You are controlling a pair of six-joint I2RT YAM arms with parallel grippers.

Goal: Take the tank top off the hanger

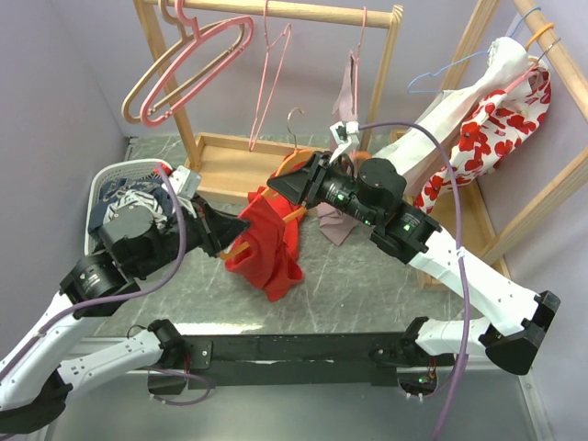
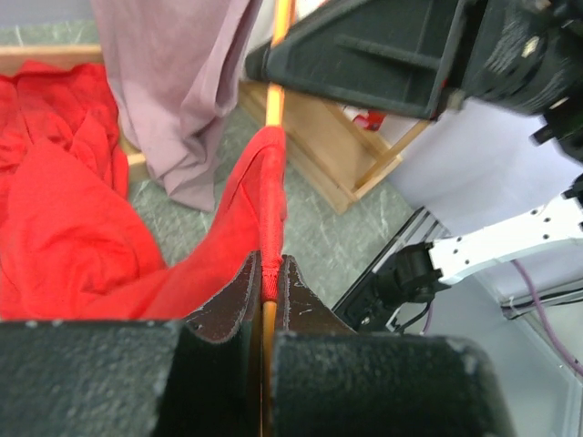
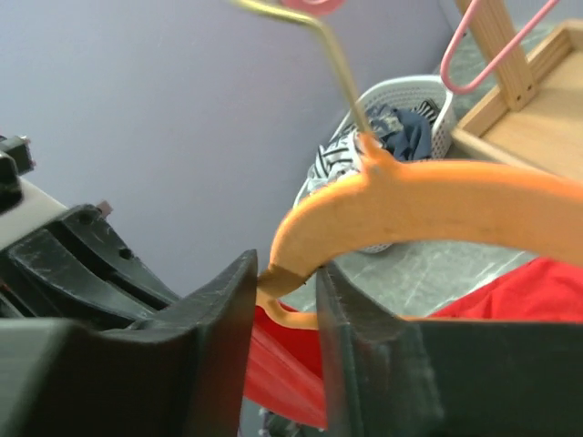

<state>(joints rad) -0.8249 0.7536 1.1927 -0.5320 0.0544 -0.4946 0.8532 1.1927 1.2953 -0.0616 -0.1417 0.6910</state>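
I should open my left gripper and take the tank top's cloth (image 2: 196,278) alone, because that gripper is pinching the red strap (image 2: 271,259) together with the hanger's lower bar.
The red tank top (image 1: 271,248) hangs crumpled from an orange hanger (image 1: 287,163) held low over the table between both arms. My left gripper (image 1: 228,243) is shut on a red strap together with the hanger's thin lower bar (image 2: 267,273); the strap (image 2: 264,200) runs up along the orange bar (image 2: 275,100). My right gripper (image 1: 276,186) is shut on the curved end of the hanger (image 3: 437,209), near its metal hook, with its jaws (image 3: 284,282) round the orange shoulder. Red cloth (image 3: 537,291) shows below the hanger there.
A white laundry basket (image 1: 115,173) with dark clothes stands at the left. A wooden rack (image 1: 230,152) at the back holds pink hangers (image 1: 197,64) and a mauve garment (image 1: 347,87). A white and red floral garment (image 1: 487,129) hangs on the right rack.
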